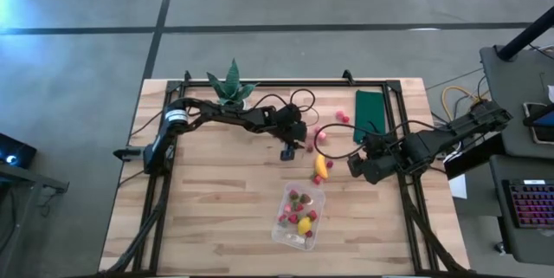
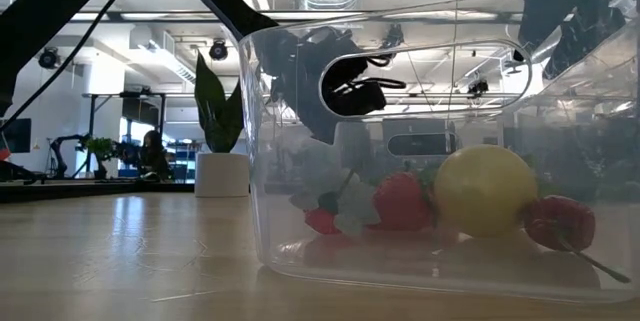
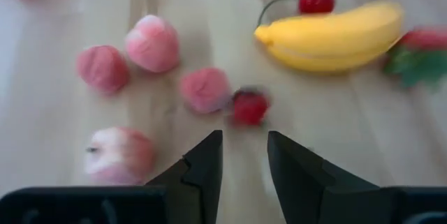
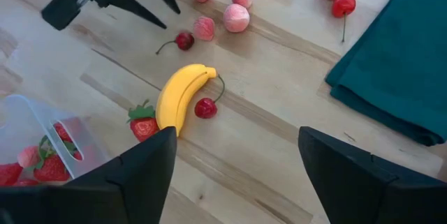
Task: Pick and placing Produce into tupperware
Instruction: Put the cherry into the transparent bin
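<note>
The small dark-red cherry is just past my left gripper's narrow fingertip gap [image 3: 244,146], so my left gripper should open wider and reach around the cherry [image 3: 248,107] before it closes.
Loose produce lies on the wooden table: a yellow banana [image 4: 180,95] with a cherry [image 4: 205,107] and a strawberry [image 4: 143,126] beside it, and several pink pieces [image 3: 152,42]. My left gripper [image 3: 244,147] slants down over them, its fingers a narrow gap apart with nothing between. A small dark-red cherry [image 3: 249,107] rests on the table just beyond its tips. The clear tupperware [image 1: 299,216] stands nearer the front edge and holds a yellow lemon-like fruit [image 2: 485,191] and red berries. My right gripper [image 4: 237,175] hovers wide open to the right of the banana [image 1: 321,166].
A dark green cloth [image 1: 372,113] lies flat at the far right of the table. A spiky green plant in a white pot [image 1: 231,87] stands at the far edge. Black frame rails [image 1: 407,200] run along the table's sides.
</note>
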Tool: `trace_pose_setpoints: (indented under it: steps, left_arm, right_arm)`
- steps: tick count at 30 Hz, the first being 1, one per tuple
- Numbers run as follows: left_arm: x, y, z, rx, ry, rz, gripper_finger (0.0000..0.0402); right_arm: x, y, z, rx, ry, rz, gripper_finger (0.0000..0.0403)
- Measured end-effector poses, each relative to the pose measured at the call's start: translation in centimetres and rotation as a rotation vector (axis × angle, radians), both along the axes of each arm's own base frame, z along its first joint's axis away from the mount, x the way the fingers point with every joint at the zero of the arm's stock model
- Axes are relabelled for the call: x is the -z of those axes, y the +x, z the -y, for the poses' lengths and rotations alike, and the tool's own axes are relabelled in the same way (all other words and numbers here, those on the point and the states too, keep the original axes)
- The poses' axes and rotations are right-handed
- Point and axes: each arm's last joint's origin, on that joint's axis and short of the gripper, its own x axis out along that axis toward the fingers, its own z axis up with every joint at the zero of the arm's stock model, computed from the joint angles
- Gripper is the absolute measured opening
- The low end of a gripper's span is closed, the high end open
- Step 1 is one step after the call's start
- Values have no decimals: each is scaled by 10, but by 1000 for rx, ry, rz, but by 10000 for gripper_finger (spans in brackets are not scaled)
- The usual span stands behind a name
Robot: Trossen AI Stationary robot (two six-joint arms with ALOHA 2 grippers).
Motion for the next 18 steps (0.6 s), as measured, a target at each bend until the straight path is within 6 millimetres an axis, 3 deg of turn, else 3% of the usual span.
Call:
trace_pose_setpoints:
  steps: [5,10,18]
  left_arm:
    - [-3,4,12,-50,-131,0,99]
    - [-2,7,27,-55,-48,2,107]
    - [-5,9,24,-168,-18,10,188]
  right_arm:
    - [0,0,0,0,0,0,288]
    - [0,0,0,-1,0,0,293]
    - [0,0,0,-2,-1,0,290]
